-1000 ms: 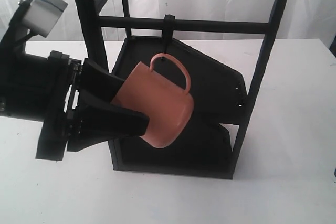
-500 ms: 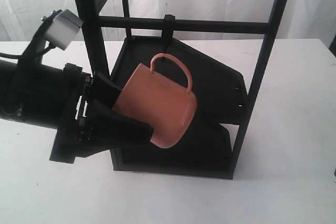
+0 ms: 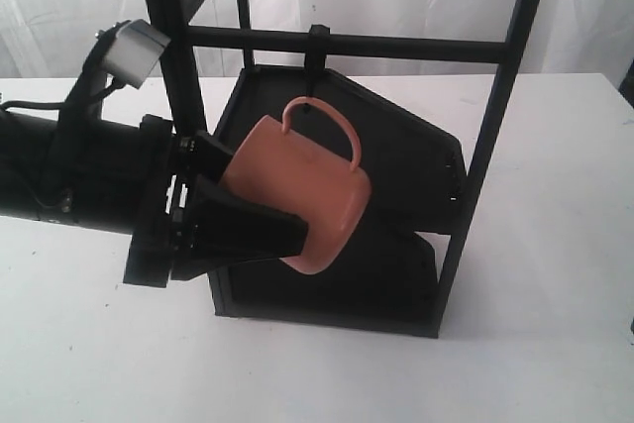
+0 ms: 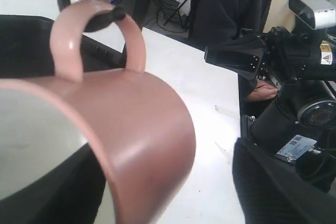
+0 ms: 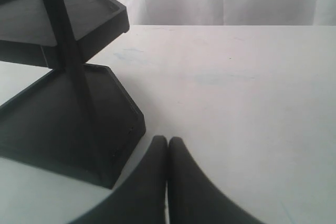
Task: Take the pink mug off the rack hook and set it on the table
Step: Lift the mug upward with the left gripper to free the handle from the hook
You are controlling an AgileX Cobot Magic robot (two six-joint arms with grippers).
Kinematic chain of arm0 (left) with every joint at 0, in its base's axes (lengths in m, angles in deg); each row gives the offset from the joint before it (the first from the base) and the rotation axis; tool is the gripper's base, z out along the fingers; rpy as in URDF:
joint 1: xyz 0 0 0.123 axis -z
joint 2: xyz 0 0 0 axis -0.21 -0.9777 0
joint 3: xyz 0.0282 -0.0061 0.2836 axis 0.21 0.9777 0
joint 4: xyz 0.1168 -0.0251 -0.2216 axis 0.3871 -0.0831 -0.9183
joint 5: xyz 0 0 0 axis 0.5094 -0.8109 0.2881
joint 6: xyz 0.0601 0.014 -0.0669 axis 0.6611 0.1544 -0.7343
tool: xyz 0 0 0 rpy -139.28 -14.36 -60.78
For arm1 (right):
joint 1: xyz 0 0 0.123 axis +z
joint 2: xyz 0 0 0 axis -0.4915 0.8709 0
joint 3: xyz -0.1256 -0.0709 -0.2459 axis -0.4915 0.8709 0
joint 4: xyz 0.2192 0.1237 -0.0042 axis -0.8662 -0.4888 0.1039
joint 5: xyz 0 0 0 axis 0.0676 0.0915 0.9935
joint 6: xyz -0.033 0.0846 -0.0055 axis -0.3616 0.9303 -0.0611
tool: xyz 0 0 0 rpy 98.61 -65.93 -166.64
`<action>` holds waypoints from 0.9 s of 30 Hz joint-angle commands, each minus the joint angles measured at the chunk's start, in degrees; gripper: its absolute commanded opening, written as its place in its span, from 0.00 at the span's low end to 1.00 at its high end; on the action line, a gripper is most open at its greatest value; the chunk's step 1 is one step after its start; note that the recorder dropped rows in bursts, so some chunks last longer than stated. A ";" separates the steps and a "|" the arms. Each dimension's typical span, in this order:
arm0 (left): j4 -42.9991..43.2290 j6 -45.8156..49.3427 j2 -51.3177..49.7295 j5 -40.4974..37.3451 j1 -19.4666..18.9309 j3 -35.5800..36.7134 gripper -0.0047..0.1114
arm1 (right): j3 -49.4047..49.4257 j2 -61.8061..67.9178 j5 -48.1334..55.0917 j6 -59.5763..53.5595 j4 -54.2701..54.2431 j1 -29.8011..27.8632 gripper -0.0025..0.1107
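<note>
My gripper will slip the pink mug (image 3: 302,190) free when it pulls, and the rack will stay standing, because the black hook tip (image 4: 106,19) comes to an open end inside the mug's handle loop.
The pink mug (image 3: 307,195) hangs tilted by its thin handle (image 3: 327,126) from the black rack hook (image 3: 315,56) on the crossbar (image 3: 416,49). My left gripper (image 3: 260,200) is open and straddles the mug's wall. One finger (image 3: 213,156) is inside the cream interior and the other finger (image 3: 248,235) is under the outside. In the left wrist view the mug (image 4: 142,129) fills the left half of the frame, with a gap between it and the outer finger (image 4: 273,187). The hook tip (image 4: 102,20) sits in the handle loop. My right gripper (image 5: 168,141) is shut and empty, low over the white table (image 5: 236,87).
The tall black frame rack (image 3: 505,96) stands on the table (image 3: 535,344), with two slanted black trays (image 5: 63,114) behind and below the mug. Its uprights flank the mug. The right arm (image 4: 294,77) shows beyond the rack in the left wrist view.
My left arm has moved right and slightly down, sliding its fingers further along the mug. The mug has shifted a little on the hook.
</note>
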 commanded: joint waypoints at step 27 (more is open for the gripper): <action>2.23 -3.41 -0.09 -5.86 0.10 0.40 0.64 | 0.25 -0.30 -0.55 0.00 0.09 -0.31 0.02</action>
